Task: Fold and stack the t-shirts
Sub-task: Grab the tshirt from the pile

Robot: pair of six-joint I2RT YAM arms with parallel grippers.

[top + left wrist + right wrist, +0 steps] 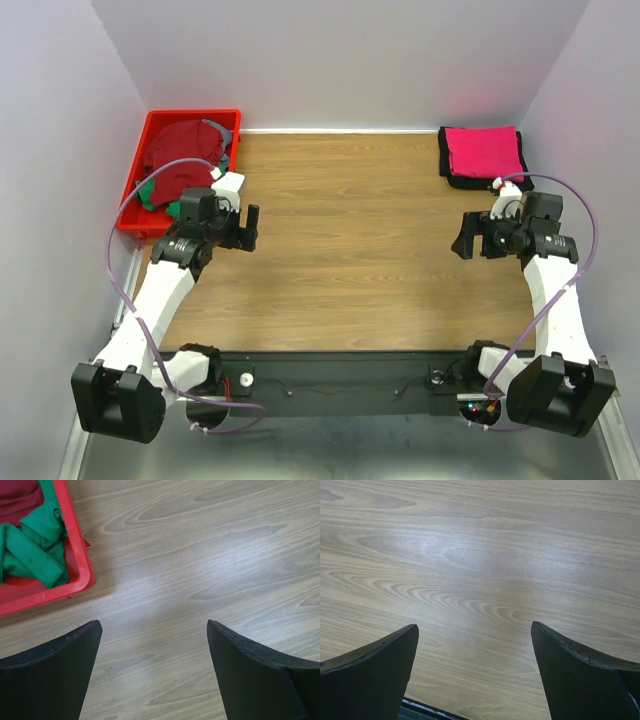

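Observation:
The dark red shirt (178,142) lies on top (165,183) of the green one. My left gripper should keep moving over the red bin until it closes on that dark red shirt.
A red bin (133,220) at the table's far left holds crumpled shirts: a dark red one (185,140) on top and a green one (152,190) below. In the left wrist view the bin's corner (82,562) and the green shirt (35,550) show at upper left. A folded pink shirt (483,150) lies on a folded black one (462,181) at the far right. My left gripper (247,228) is open and empty over bare wood just right of the bin. My right gripper (466,237) is open and empty over bare wood, in front of the folded stack.
The wooden tabletop (350,240) lies between the two arms. White walls close in the back and both sides. The black front rail (340,375) carries the arm bases and cables.

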